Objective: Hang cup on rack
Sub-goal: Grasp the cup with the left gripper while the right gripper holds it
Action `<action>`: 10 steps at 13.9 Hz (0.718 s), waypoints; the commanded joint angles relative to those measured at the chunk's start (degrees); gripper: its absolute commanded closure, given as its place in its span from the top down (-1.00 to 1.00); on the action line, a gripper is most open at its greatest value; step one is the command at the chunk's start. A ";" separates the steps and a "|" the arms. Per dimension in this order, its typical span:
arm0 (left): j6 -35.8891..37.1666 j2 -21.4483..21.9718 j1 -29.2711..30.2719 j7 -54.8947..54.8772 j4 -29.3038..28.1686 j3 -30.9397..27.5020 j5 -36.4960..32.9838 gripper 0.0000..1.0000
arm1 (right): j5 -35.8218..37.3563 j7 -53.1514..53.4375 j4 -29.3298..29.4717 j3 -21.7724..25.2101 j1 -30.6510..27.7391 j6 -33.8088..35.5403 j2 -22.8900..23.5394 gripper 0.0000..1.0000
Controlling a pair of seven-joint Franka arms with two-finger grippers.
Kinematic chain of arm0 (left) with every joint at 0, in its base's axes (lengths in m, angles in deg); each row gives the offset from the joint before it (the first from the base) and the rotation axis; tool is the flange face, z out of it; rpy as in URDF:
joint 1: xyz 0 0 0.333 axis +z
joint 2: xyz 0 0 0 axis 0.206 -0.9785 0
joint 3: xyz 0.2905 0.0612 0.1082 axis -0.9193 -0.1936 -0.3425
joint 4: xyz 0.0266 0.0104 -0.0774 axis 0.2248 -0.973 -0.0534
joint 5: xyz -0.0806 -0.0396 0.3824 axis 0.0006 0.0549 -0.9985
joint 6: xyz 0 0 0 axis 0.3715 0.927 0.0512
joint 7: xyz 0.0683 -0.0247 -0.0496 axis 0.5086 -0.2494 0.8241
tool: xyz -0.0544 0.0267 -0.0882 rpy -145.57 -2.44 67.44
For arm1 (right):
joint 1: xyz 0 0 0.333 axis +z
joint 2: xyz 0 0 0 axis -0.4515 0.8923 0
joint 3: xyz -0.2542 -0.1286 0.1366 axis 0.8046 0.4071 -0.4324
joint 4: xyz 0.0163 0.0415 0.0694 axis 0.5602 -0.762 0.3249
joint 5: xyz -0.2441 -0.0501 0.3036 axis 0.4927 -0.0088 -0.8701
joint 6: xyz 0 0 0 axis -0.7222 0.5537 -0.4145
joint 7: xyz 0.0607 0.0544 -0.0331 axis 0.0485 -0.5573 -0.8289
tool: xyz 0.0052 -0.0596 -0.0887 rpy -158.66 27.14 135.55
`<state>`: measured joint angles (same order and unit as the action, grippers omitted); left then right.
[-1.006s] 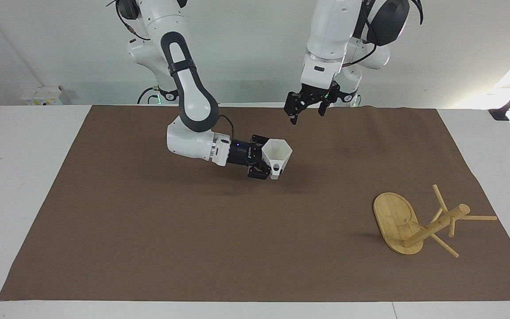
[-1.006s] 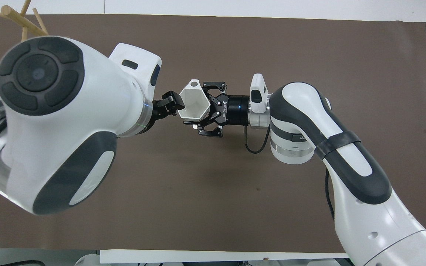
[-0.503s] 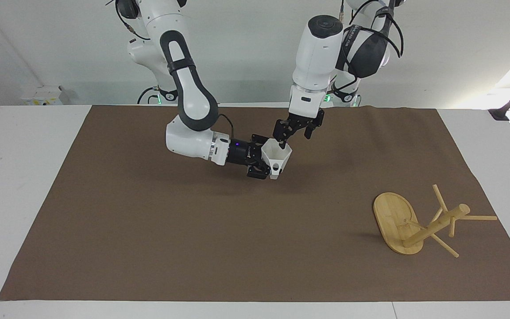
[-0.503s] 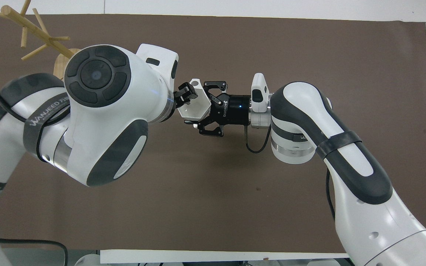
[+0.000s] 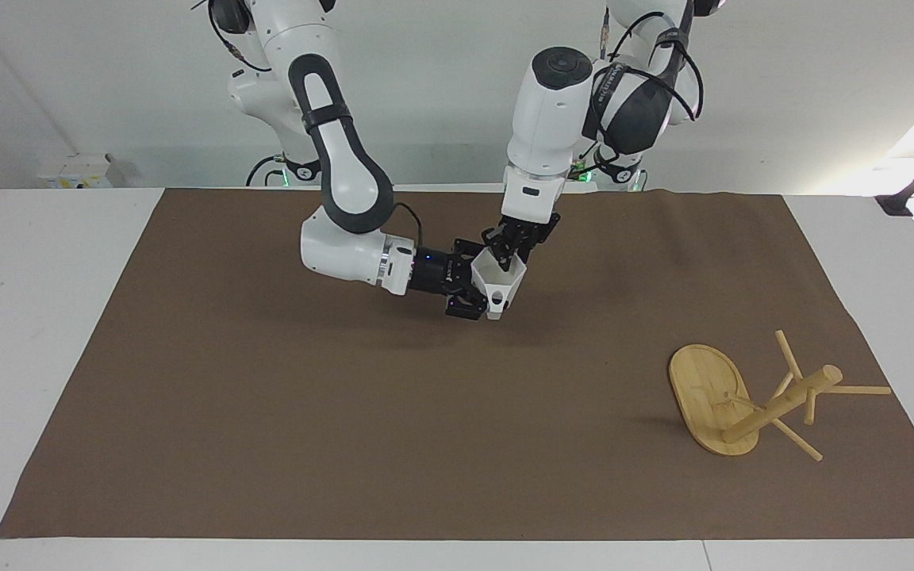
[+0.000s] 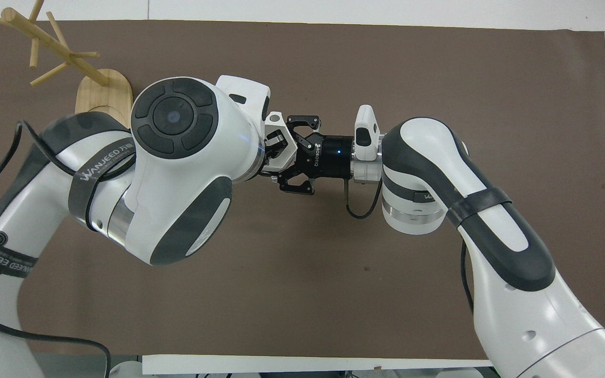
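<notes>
The rack (image 5: 775,410) is near the robot's left gripper and both grippers are on the cup (image 5: 498,282), so next the right gripper lets go and moves away before the left gripper hangs the cup.
The white faceted cup (image 5: 502,281) hangs above the middle of the brown mat, mouth up, handle turned away from the robots. My right gripper (image 5: 477,281) reaches in level and is shut on the cup's sides. My left gripper (image 5: 511,255) comes down from above and sits at the cup's rim. In the overhead view the left arm hides part of the cup (image 6: 285,157); the right gripper (image 6: 287,155) and left gripper (image 6: 276,147) meet there. The bamboo rack (image 5: 774,404) stands on its oval base toward the left arm's end, farther from the robots, and also shows in the overhead view (image 6: 50,44).
The brown mat (image 5: 266,412) covers most of the white table (image 5: 44,317). The left arm's elbow and wrist (image 6: 176,163) are raised above the mat between the cup and the rack's base (image 6: 100,92).
My left arm has swung in and down from above the mat's near edge to the cup's rim. My right gripper has held the cup nearly still.
</notes>
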<state>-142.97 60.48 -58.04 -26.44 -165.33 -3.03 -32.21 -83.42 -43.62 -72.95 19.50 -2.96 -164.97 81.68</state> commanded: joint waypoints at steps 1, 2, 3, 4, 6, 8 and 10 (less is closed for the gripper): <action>-0.68 0.61 -0.69 0.85 -1.15 -0.92 0.67 -1.00 | -1.28 0.86 -0.35 0.13 0.29 -1.25 -0.60 -0.28; -0.60 0.61 -0.61 1.02 -1.15 -1.01 0.67 -1.00 | -1.28 0.86 -0.35 0.13 0.20 -1.16 -0.69 -0.27; -0.68 0.61 -0.52 1.20 -1.32 -1.09 0.58 -1.00 | -1.28 0.86 -0.35 0.13 0.20 -0.98 -0.69 -0.24; -0.77 0.61 -0.26 1.29 -1.33 -1.18 0.58 -1.00 | -1.28 0.68 -0.35 0.13 0.03 -0.55 -0.69 -0.23; -0.86 0.52 0.18 1.55 -1.24 -1.27 0.40 -1.00 | -1.28 0.77 -0.79 0.13 -0.15 -0.80 -1.74 0.18; -1.03 0.34 0.36 2.69 -0.80 -1.36 0.05 -1.00 | -1.11 0.95 -1.40 0.22 -0.50 -1.16 -3.41 0.99; -1.30 0.34 0.45 2.87 -0.80 -1.36 0.05 -1.00 | -0.67 0.77 -3.32 0.30 -2.16 -0.20 -4.81 0.99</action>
<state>-143.21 60.36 -57.77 -24.44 -165.42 -4.23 -31.79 -83.52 -43.52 -73.06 19.83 -3.31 -166.03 79.80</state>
